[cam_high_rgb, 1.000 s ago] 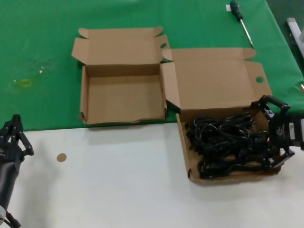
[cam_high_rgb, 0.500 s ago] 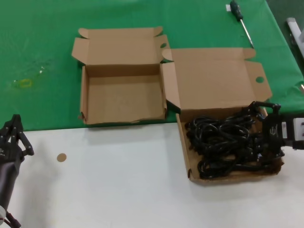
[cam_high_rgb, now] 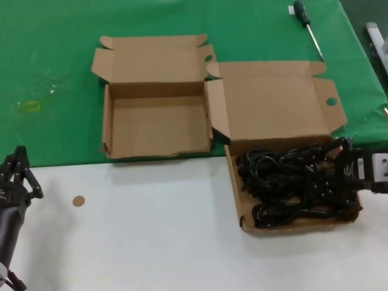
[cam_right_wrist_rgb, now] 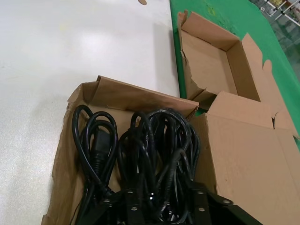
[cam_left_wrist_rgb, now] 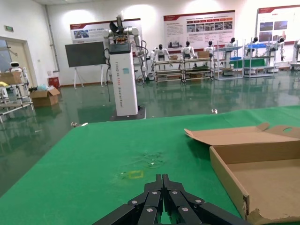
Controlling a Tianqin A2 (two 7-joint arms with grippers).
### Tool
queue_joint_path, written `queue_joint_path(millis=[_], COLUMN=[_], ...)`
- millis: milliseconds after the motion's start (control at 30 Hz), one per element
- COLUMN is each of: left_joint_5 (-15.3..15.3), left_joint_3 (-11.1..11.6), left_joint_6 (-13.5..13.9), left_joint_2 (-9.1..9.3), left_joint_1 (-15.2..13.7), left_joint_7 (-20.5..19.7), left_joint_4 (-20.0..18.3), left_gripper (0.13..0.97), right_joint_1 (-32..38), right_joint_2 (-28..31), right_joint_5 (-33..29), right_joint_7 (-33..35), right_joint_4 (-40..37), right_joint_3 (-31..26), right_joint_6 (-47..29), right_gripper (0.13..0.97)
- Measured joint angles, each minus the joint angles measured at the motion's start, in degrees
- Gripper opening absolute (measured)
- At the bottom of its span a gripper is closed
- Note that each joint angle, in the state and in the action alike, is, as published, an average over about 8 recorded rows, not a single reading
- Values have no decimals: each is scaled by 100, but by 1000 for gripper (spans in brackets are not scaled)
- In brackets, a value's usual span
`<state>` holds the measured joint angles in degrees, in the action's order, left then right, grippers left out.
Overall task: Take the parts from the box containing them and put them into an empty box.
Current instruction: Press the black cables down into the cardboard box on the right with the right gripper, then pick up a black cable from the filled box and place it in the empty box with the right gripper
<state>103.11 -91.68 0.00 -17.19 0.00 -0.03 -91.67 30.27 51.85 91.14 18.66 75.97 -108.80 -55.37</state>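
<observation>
The black power cord bundle (cam_right_wrist_rgb: 164, 176) should come out of the pile still coiled when I lift it, because its loops (cam_right_wrist_rgb: 169, 123) lie gathered side by side.
The parts (cam_high_rgb: 279, 182) are black power cords piled in the larger brown box (cam_high_rgb: 233, 185), whose tall lid lies flat behind it. My right gripper (cam_high_rgb: 332, 179) is down inside that box's right end, open, its fingers apart on either side of a cord bundle. The right wrist view shows the cords (cam_right_wrist_rgb: 140, 140) running between the jaws of the right gripper (cam_right_wrist_rgb: 164, 199); the fingertips are buried among them. The empty box (cam_high_rgb: 157, 127) sits to the left, also visible from both wrists (cam_right_wrist_rgb: 206, 65) (cam_left_wrist_rgb: 267, 173). My left gripper (cam_high_rgb: 18, 176) (cam_left_wrist_rgb: 162, 180) is parked at the near left, shut on nothing.
A black-handled screwdriver (cam_high_rgb: 306, 24) lies on the green cloth (cam_high_rgb: 54, 54) at the far right. A small brown disc (cam_high_rgb: 78, 200) rests on the white table (cam_high_rgb: 151, 242) near the left arm. The two boxes touch side by side.
My right gripper has moved left from the box's right edge down into the cords, and its fingers now stand closer together. The left arm is unchanged.
</observation>
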Motion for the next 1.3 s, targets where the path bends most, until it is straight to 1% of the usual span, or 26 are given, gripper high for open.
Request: queue_joint_path(millis=[133, 167, 433, 567, 833, 900, 1100, 1300], left_joint_5=[0, 0, 0, 0, 0, 0, 1, 1], left_joint_3=[0, 0, 0, 0, 0, 0, 0, 0], left_joint_6=[0, 0, 0, 0, 0, 0, 0, 0], left_joint_2=[0, 0, 0, 0, 0, 0, 0, 0], left_joint_1=[0, 0, 0, 0, 0, 0, 0, 0], left_joint_7=[0, 0, 0, 0, 2, 2, 2, 2], left_joint_4=[0, 0, 0, 0, 0, 0, 0, 0], left_gripper=[152, 152, 152, 152, 152, 152, 152, 152], right_joint_1=[21, 27, 41, 32, 76, 132, 486, 990], right_joint_2=[-9, -12, -13, 6, 65, 69, 21, -191], right_joint_5=[-23, -28, -47, -39, 3, 14, 22, -46], right_joint_7=[-9, -10, -9, -16, -82, -118, -301, -529], right_joint_4=[-43, -55, -91, -73, -38, -47, -117, -250], right_joint_3=[-14, -17, -23, -12, 25, 34, 48, 2], right_joint_6=[-7, -10, -20, -31, -100, -129, -229, -255], right_gripper=[355, 355, 219, 219, 160, 160, 158, 158])
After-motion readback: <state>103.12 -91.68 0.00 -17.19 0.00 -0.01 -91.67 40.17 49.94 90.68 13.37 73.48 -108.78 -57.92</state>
